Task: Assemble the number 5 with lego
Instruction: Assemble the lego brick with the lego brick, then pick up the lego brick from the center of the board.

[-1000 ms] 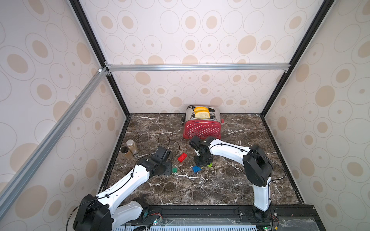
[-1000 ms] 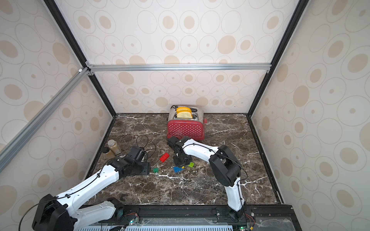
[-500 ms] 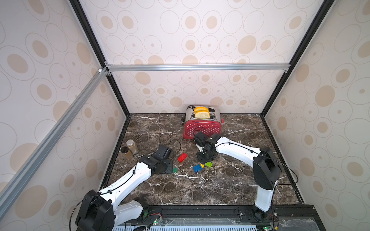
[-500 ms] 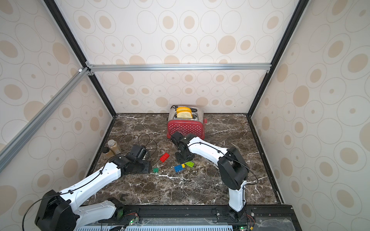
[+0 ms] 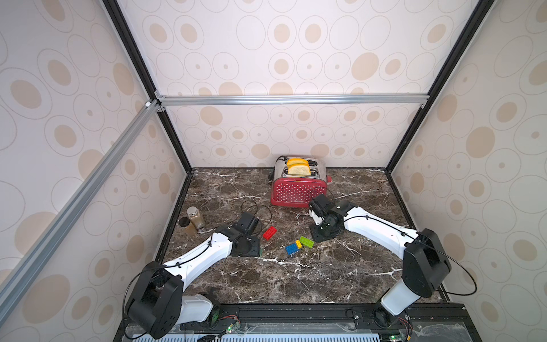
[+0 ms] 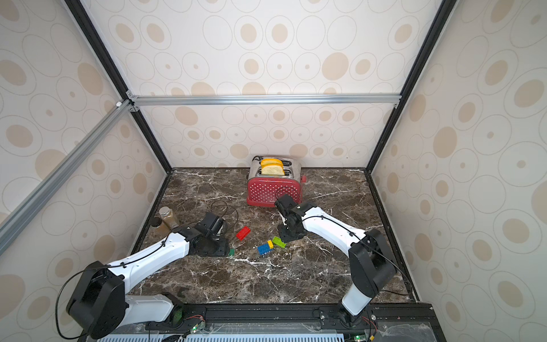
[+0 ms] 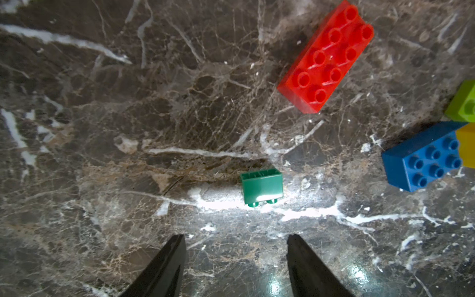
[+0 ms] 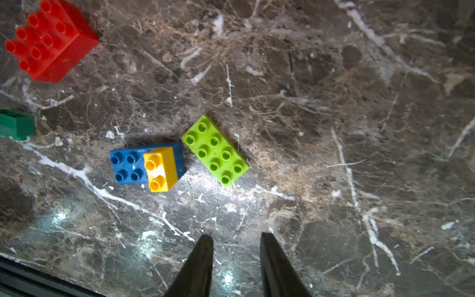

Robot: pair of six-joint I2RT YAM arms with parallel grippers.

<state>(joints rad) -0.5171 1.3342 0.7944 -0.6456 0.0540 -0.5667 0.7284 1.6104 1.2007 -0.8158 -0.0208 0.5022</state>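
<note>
The dark-green brick (image 7: pixel 262 186) is on its side with studs (image 7: pixel 262 203) facing the robot's left gripper, so the left gripper should pick it up and pass it to the right gripper.
Loose lego lies mid-table. The red brick (image 5: pixel 269 232) (image 7: pixel 326 57) is farthest back. A yellow brick (image 8: pixel 160 168) sits on one end of the blue brick (image 8: pixel 126 165) (image 5: pixel 291 249), and the lime-green brick (image 8: pixel 214 151) (image 5: pixel 306 242) lies just beside them. The small dark-green brick (image 7: pixel 262 186) (image 6: pixel 231 252) lies on its side a short way ahead of my left gripper (image 7: pixel 235 235), which is open and empty. My right gripper (image 8: pixel 236 234) hangs to the right of the lime-green brick, narrowly open and holding nothing. No assembled number 5 is in view.
A red polka-dot toaster (image 5: pixel 299 189) with bread slices stands at the back, close behind the right wrist. Two jars (image 5: pixel 195 217) stand by the left wall. A black cable (image 5: pixel 260 207) loops in the air behind the left wrist. Patterned walls enclose the table.
My right gripper has drawn back to the right, away from the blue and yellow bricks, and its jaws have parted slightly. The left jaws have widened a little.
</note>
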